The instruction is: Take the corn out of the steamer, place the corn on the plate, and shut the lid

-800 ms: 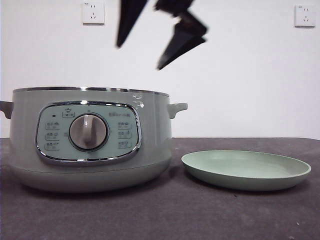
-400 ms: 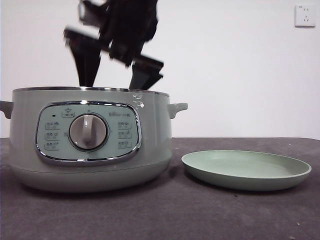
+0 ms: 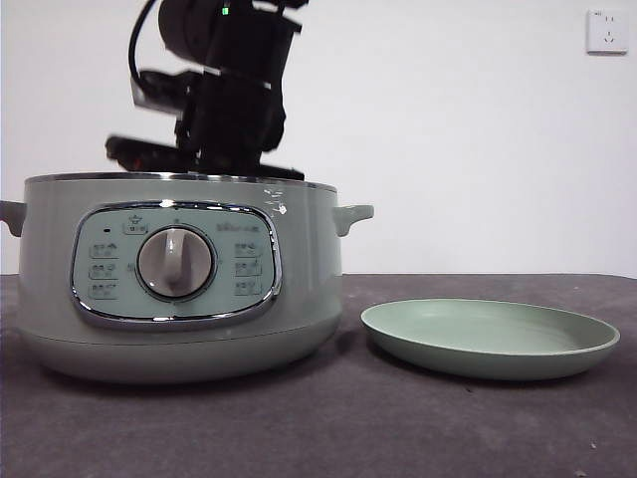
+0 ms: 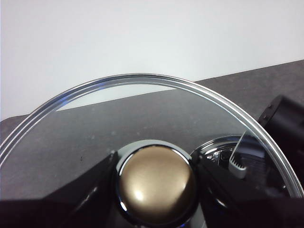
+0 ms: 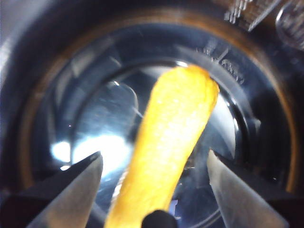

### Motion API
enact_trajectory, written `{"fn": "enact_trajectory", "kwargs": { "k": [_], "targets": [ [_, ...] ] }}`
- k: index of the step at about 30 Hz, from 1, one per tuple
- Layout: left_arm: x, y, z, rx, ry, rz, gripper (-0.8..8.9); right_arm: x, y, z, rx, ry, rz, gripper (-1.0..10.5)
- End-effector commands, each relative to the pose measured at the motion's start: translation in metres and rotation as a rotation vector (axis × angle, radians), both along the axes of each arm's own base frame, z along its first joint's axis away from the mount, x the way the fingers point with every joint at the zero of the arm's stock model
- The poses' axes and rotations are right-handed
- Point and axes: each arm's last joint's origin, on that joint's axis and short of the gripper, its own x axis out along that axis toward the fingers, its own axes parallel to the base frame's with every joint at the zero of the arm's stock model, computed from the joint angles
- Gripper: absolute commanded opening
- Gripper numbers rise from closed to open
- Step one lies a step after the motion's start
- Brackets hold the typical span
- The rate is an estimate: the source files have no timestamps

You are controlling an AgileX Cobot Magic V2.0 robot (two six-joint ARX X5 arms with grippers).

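The corn (image 5: pixel 166 142) lies at a slant between the open fingertips (image 5: pixel 237 190), so I expect it to turn into line with the grip when I close my right gripper.
The corn (image 5: pixel 171 142), a yellow cob, lies on the shiny bottom inside the steamer (image 3: pixel 179 279). My right gripper (image 5: pixel 154 190) is down in the pot, open, one jaw on each side of the cob with gaps between. In the front view the right arm (image 3: pixel 224 90) dips behind the steamer's chrome rim, which hides its jaws. The glass lid (image 4: pixel 142 109) is held up away from the pot, with my left gripper (image 4: pixel 156 190) shut on its knob (image 4: pixel 156 183). The pale-green plate (image 3: pixel 488 339) lies bare on the table to the right of the steamer.
The steamer's side handle (image 3: pixel 353 214) sticks out toward the plate. Dark table surface (image 3: pixel 398 428) runs in front of both. A white wall with a socket (image 3: pixel 606 31) stands behind. Through the lid, the right arm (image 4: pixel 285 123) shows dark.
The right arm has come down from above the steamer and shifted left, and its jaws have sunk below the rim. The steamer and the plate have not moved.
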Motion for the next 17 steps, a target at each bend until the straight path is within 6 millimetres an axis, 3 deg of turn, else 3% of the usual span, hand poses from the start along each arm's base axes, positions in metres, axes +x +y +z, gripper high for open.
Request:
{"fn": "enact_trajectory", "kwargs": {
  "k": [1,8,12,17],
  "targets": [
    [-0.004,0.002,0.009,-0.021,-0.061,0.005,-0.09,0.002,0.004,-0.013,-0.019,0.013,0.006,2.9],
    [-0.004,0.002,0.009,-0.021,-0.061,0.005,-0.09,0.001,0.008,-0.017,-0.015,0.004,0.012,-0.2],
    [-0.004,0.002,0.009,-0.021,-0.060,0.005,-0.09,0.000,0.006,-0.005,0.001,-0.010,0.011,-0.2],
    [-0.003,0.002,0.009,-0.021,-0.060,0.004,-0.09,-0.008,-0.007,0.027,0.024,-0.030,0.005,-0.2]
  ]
}}
